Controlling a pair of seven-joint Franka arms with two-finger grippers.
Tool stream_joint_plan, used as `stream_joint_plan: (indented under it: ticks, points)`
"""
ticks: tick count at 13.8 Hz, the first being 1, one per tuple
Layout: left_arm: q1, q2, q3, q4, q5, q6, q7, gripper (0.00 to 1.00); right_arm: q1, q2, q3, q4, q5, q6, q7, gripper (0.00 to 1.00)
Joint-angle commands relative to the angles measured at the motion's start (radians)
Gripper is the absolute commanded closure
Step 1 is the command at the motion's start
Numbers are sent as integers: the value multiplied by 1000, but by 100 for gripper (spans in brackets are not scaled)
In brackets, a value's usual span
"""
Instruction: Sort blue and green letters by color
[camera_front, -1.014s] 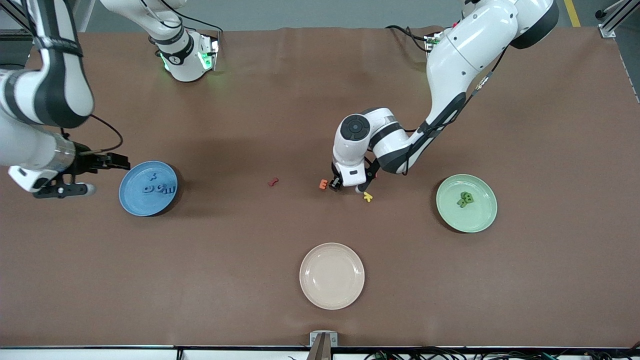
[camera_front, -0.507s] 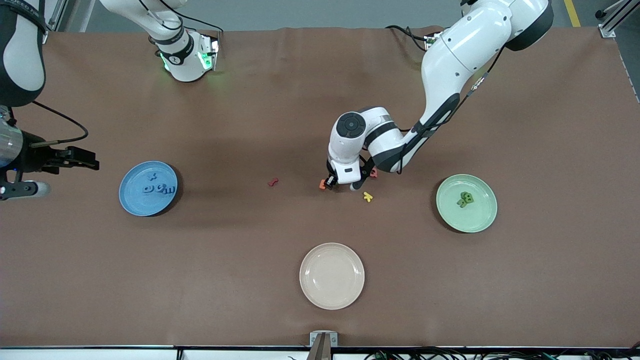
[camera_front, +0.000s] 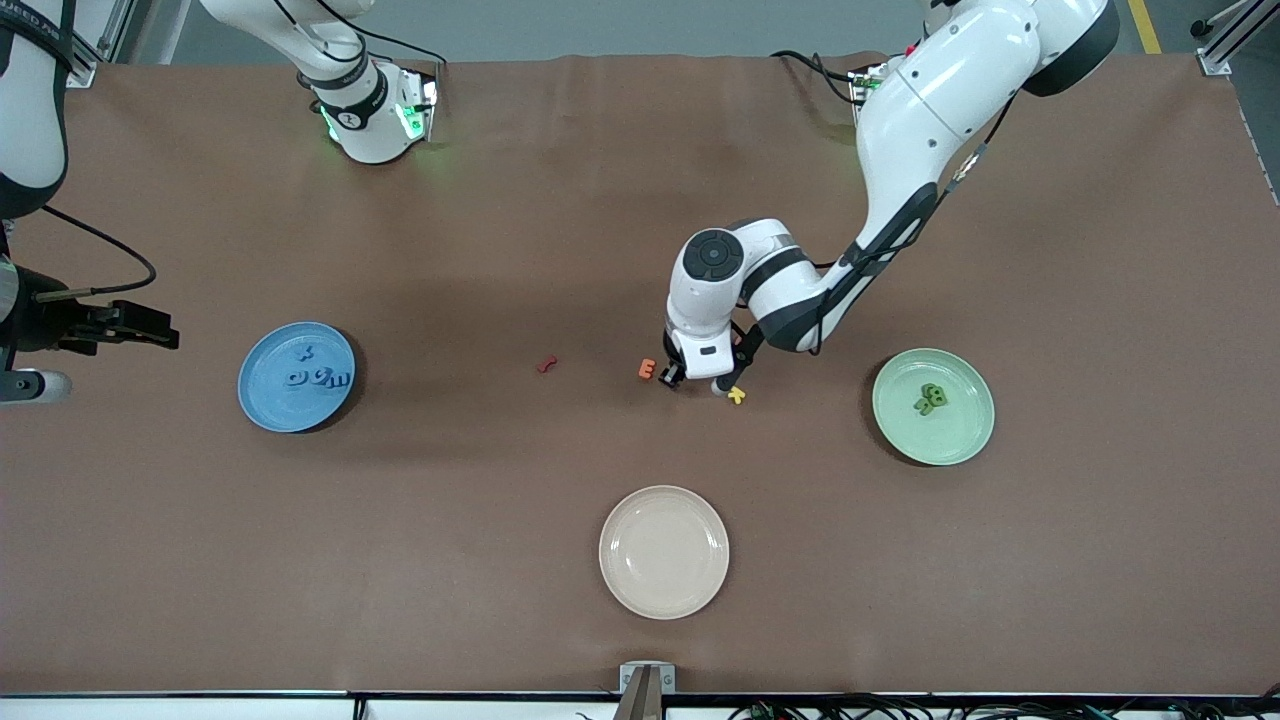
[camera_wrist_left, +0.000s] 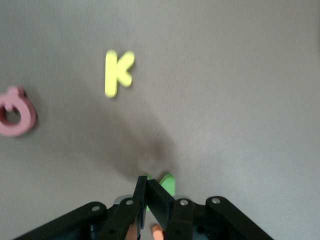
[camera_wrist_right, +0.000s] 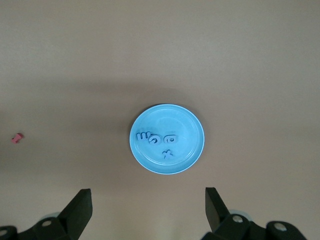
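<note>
The green letter (camera_wrist_left: 168, 185) is under my left gripper's closed fingers. Next, I open them and center them around the letter's sides (camera_wrist_left: 170, 183) before I carry it to the green plate.
My left gripper (camera_front: 690, 380) is low over the middle of the table, between an orange letter (camera_front: 647, 370) and a yellow letter (camera_front: 737, 394). In the left wrist view its fingers (camera_wrist_left: 159, 196) are shut above a green letter (camera_wrist_left: 168, 183) that lies on the table. Other green letters (camera_front: 930, 399) lie together on the green plate (camera_front: 960, 440). Several blue letters (camera_front: 318, 377) lie on the blue plate (camera_front: 275, 405), which also shows in the right wrist view (camera_wrist_right: 187, 122). My right gripper (camera_front: 150, 333) is open and empty at the right arm's end of the table, beside the blue plate.
An empty pink plate (camera_front: 664, 590) sits nearer the front camera than the left gripper. A red letter (camera_front: 546, 365) lies between the blue plate and the orange letter. A pink letter (camera_wrist_left: 15, 112) and the yellow letter (camera_wrist_left: 117, 72) lie close to the left gripper.
My right gripper has drawn away from the blue plate toward the table's end. My left gripper went toward the orange letter, then back toward the yellow one.
</note>
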Motion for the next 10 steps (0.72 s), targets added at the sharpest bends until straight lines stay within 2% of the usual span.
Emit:
stream_joint_plan:
  ticks: [1, 2, 3, 7, 10]
  points:
    - [-1, -30, 3, -5, 12, -24, 7, 99, -31, 18, 6, 48, 2, -19, 8, 0]
    - [1, -25, 3, -1, 9, -26, 7, 96, -36, 18, 6, 57, 3, -21, 4, 0]
    - [-7, -13, 4, 19, 4, -24, 5, 84, -36, 18, 6, 57, 3, -23, 10, 0]
    - [-45, 24, 6, 33, 10, -24, 72, 62, -37, 16, 4, 51, -3, -24, 7, 0]
    - [-53, 39, 6, 44, 12, -24, 102, 60, -50, 15, 4, 45, 0, -39, 5, 0]
